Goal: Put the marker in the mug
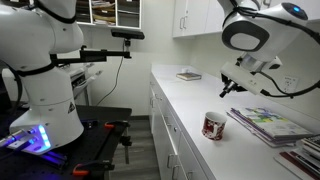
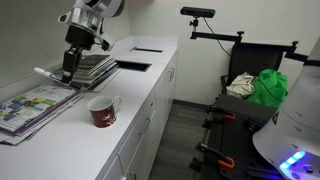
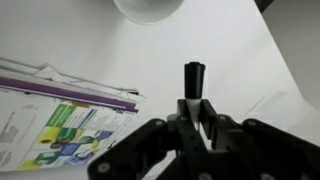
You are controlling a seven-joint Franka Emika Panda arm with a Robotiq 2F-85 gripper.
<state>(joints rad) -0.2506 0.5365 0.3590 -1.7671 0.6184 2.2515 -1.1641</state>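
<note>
The marker (image 3: 194,80) lies almost level across my downward-facing gripper. Next, I tilt my gripper until the marker's dark end points down, then lower the marker into the mug (image 1: 214,123).
The mug (image 1: 213,125) stands on the white counter, dark red and white patterned; it also shows in an exterior view (image 2: 102,110), and its pale rim sits at the top edge of the wrist view (image 3: 148,8). My gripper (image 1: 229,87) hangs above the counter, behind and above the mug, and appears above the magazines in an exterior view (image 2: 68,72). In the wrist view the gripper (image 3: 194,100) is shut on the marker (image 3: 194,78), a dark stick poking out from between the fingers.
Magazines lie on the counter beside the mug (image 1: 268,122), (image 2: 40,95), (image 3: 60,115). A small flat book (image 1: 188,75) lies further back. The base of my own robot (image 1: 45,70) arm and a chair with a green bag (image 2: 265,85) stand across the aisle.
</note>
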